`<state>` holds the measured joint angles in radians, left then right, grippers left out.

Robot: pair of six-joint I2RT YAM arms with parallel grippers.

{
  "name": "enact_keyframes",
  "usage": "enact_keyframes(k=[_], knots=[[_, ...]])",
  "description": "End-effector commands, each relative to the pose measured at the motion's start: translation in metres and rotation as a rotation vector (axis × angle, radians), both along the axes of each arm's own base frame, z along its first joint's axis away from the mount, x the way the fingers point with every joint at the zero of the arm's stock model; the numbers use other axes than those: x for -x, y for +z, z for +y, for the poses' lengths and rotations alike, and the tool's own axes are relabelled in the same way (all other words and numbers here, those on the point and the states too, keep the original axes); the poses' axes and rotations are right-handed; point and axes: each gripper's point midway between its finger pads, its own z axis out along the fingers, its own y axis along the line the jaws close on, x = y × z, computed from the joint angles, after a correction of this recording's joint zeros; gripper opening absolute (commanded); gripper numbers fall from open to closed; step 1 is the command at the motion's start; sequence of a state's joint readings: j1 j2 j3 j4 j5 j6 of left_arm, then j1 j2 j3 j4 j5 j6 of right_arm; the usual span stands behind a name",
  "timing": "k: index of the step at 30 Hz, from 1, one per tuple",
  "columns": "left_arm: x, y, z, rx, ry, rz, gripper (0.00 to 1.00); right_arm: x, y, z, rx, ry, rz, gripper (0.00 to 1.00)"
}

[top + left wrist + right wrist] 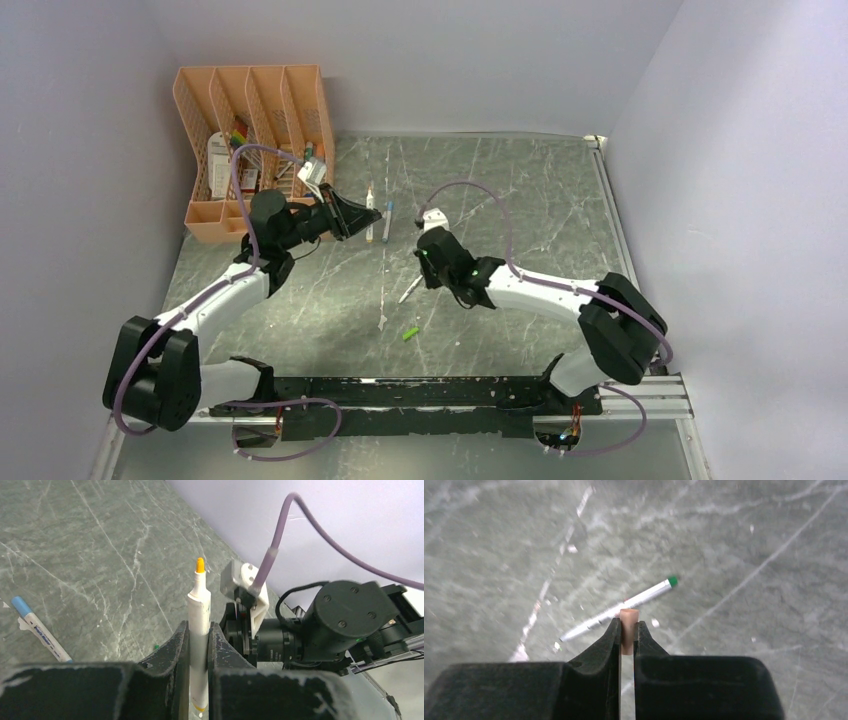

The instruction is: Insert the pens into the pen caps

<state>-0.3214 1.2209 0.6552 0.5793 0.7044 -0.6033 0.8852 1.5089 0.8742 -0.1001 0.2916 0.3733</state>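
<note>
The orange-pink pen cap is in my right gripper with its closed end [629,612] in front, so I should put the cap [628,637] down and turn it so that its open end is in front.
My left gripper [199,627] [360,216] is shut on a white pen [199,600] [370,215] with a bare orange tip that sticks out past the fingers. Just right of it, a pen with a blue end [388,220] [40,630] lies on the table. My right gripper [628,625] [438,268] is shut on the orange-pink pen cap [629,622] and hangs above a green-tipped pen [624,607] [411,290] lying slantwise on the table. The green cap [410,333] lies loose nearer the arm bases.
A peach mesh organiser [250,150] with stationery stands at the back left, close behind my left arm. Walls close off the table at the left, back and right. A black rail [420,395] runs along the near edge.
</note>
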Motion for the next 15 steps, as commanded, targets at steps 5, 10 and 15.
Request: enact_keyframes(k=[5, 10, 15], knots=[[0.0, 0.006, -0.002, 0.032, -0.033, -0.043, 0.07, 0.037, -0.047, -0.037, 0.093, 0.034, 0.095, 0.0], [-0.001, 0.006, -0.002, 0.023, -0.026, -0.039, 0.07, 0.037, -0.05, -0.042, 0.113, 0.031, 0.09, 0.0], [-0.001, 0.004, 0.0, 0.01, -0.015, -0.031, 0.07, 0.034, -0.045, -0.043, 0.124, 0.02, 0.077, 0.33]])
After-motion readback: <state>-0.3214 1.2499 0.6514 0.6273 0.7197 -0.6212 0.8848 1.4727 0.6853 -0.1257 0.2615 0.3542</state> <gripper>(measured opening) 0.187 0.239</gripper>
